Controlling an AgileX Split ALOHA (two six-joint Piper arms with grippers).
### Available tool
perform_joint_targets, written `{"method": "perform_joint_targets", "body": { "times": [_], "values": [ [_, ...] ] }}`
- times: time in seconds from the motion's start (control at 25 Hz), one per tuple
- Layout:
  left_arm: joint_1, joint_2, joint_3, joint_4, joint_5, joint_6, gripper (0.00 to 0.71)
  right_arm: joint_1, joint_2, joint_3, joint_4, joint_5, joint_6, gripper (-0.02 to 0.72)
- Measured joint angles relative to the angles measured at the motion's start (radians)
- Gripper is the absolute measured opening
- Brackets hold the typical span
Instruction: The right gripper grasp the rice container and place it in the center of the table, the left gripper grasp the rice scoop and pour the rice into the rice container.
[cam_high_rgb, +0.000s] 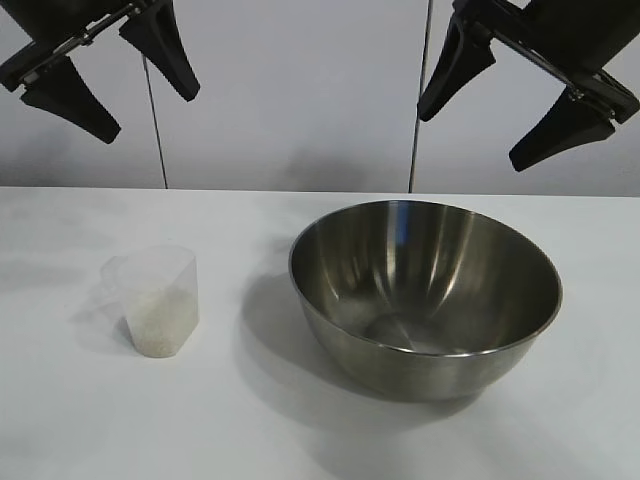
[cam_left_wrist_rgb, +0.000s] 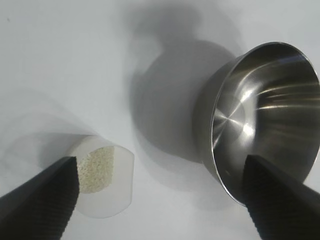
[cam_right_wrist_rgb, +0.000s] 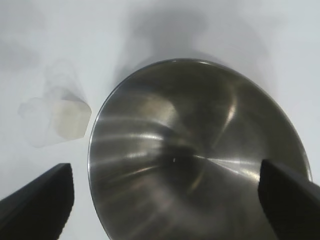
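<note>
Next, my right gripper moves across and pinches the container's rim (cam_high_rgb: 553, 275) on the side away from the rice scoop, because it is hovering over the rice container's wide hollow (cam_high_rgb: 405, 285).
The rice container (cam_high_rgb: 425, 295) is a large shiny steel bowl, standing empty on the white table (cam_high_rgb: 80, 420) right of centre. To its left stands the rice scoop (cam_high_rgb: 152, 298), a small clear plastic cup, upright with rice (cam_high_rgb: 160, 322) in its lower part. Both grippers hang high above the table. My left gripper (cam_high_rgb: 112, 80) is open above and behind the scoop, holding nothing. Open as well, my right gripper (cam_high_rgb: 478, 118) hovers above the bowl's far rim. The bowl (cam_right_wrist_rgb: 200, 150) fills the right wrist view; the scoop (cam_left_wrist_rgb: 102, 175) and bowl (cam_left_wrist_rgb: 265, 115) show in the left wrist view.
A pale wall with two thin vertical cables (cam_high_rgb: 155, 120) rises behind the table's far edge. White tabletop stretches in front of the scoop and the bowl, and between them.
</note>
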Motion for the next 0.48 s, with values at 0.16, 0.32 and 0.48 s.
{"method": "perform_joint_targets", "body": {
  "times": [0.16, 0.32, 0.48],
  "values": [
    [0.0, 0.0, 0.0, 0.0, -0.003, 0.001, 0.637, 0.0, 0.0, 0.0, 0.006, -0.003, 0.002, 0.694],
    [0.0, 0.0, 0.0, 0.0, -0.003, 0.001, 0.637, 0.0, -0.001, 0.0, 0.034, -0.032, 0.002, 0.694],
    [0.0, 0.0, 0.0, 0.0, -0.003, 0.001, 0.637, 0.0, -0.026, 0.0, 0.039, -0.073, 0.002, 0.694]
  ]
}}
